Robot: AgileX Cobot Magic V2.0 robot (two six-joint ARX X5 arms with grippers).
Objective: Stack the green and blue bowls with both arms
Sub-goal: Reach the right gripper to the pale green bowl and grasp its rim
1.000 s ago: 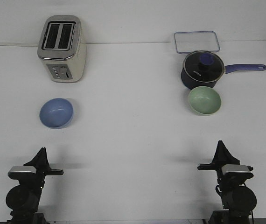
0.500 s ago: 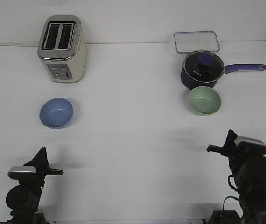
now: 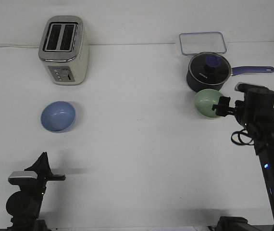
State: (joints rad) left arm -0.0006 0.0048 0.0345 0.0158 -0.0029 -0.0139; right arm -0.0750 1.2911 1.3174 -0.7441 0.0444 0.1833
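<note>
I expect the green bowl (image 3: 207, 102) to be hidden when I stack the two bowls, because the blue bowl's rim (image 3: 58, 102) looks as wide as the green bowl.
The pale green bowl (image 3: 205, 103) sits upright on the white table just in front of the navy saucepan. My right gripper (image 3: 221, 107) is at the bowl's right rim and covers that edge; the frame does not show how its jaws stand. The periwinkle blue bowl (image 3: 58, 116) sits upright at the left, in front of the toaster. My left gripper (image 3: 43, 162) rests low at the near left, well short of the blue bowl, its fingers together in a point and empty.
A cream toaster (image 3: 64, 49) stands at the back left. A dark navy saucepan (image 3: 208, 72) with a lid and a long blue handle stands right behind the green bowl. A clear rectangular container (image 3: 202, 43) lies behind the pan.
My right arm has risen from its rest at the near right and reached forward to the green bowl's right rim. The left arm and both bowls have not moved.
</note>
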